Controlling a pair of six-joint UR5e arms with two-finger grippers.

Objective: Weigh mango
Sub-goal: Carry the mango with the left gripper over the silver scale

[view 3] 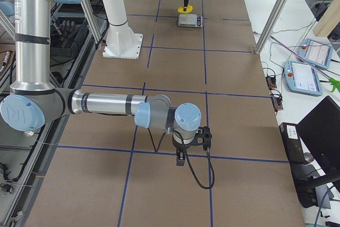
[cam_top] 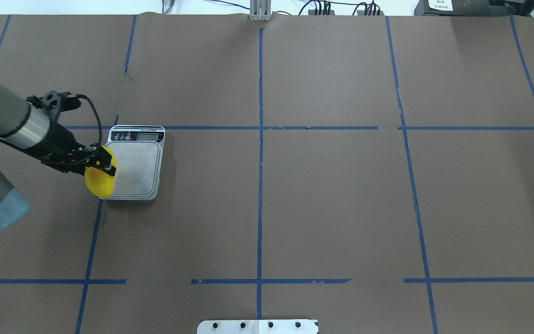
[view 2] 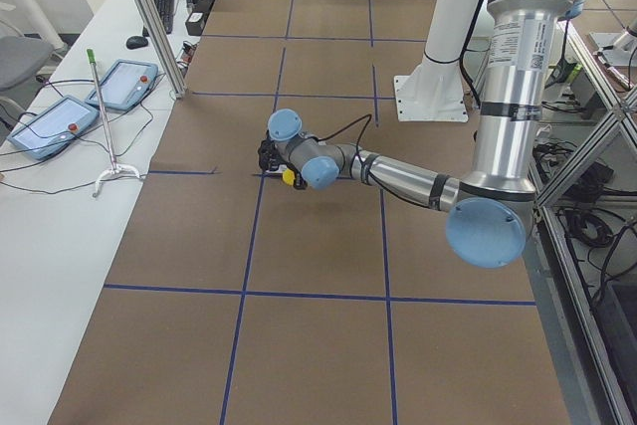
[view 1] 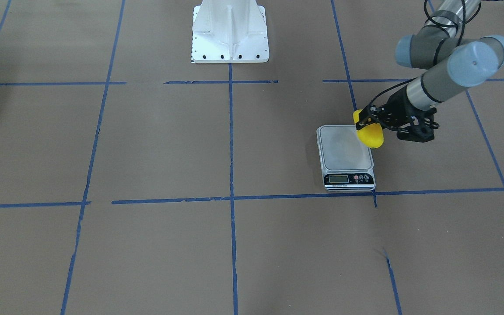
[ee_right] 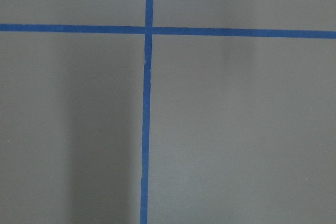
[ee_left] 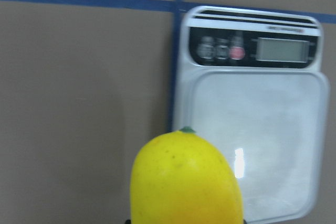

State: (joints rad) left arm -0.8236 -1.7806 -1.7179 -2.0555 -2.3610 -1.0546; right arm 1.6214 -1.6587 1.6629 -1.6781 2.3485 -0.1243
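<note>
The mango is hanging over the edge of the scale. My left gripper should move it inward over the middle of the scale's platform before lowering it and letting it go.
The mango is bright yellow and sits between the fingers of my left gripper, which is shut on it. In the overhead view the mango hangs over the near left edge of the scale, a small silver scale with a dark display panel. The left wrist view shows the mango close up above the scale's bare platform. My right gripper shows only in the exterior right view, low over the brown table far from the scale; I cannot tell whether it is open or shut.
The table is covered in brown paper with blue tape lines. The robot's white base stands at the table's back edge. Tablets and cables lie on the side bench beyond the scale.
</note>
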